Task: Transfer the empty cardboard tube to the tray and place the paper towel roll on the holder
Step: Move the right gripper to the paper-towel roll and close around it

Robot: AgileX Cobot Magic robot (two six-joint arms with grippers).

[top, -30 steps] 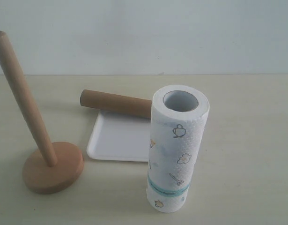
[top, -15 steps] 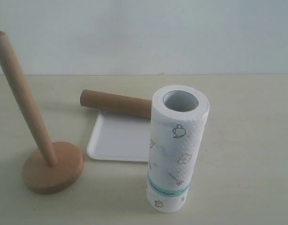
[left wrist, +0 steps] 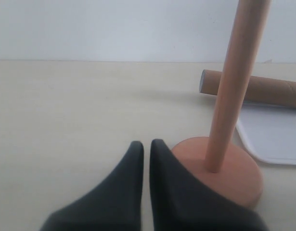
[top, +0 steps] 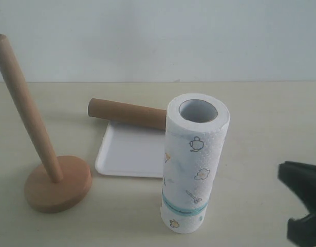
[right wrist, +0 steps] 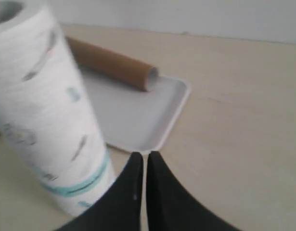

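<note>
My gripper will lower the paper towel roll (top: pixel 194 163) to the holder's base, and the dowel's tip (top: pixel 0 38) should stick out above the roll's core, as the dowel stands taller.
The paper towel roll (top: pixel 193 164) stands upright near the table's front, its hollow core facing up. Behind it the empty cardboard tube (top: pixel 127 113) lies across the far edge of the white tray (top: pixel 129 154), one end sticking out past the tray's left side. The wooden holder (top: pixel 57 182) stands at the left with its dowel bare. My right gripper (top: pixel 307 195) enters at the lower right, to the right of the roll. In the right wrist view that gripper (right wrist: pixel 144 154) is shut and empty, beside the roll (right wrist: pixel 46 110). My left gripper (left wrist: pixel 147 143) is shut and empty well short of the holder, outside the exterior view (left wrist: pixel 234 168).
A pale wall runs along the back of the light wooden table (top: pixel 271 118). Bare tabletop lies to the right of the roll and between holder and tray.
My right gripper has come into the exterior view at the lower right corner. Roll, tube, tray and holder have not moved.
</note>
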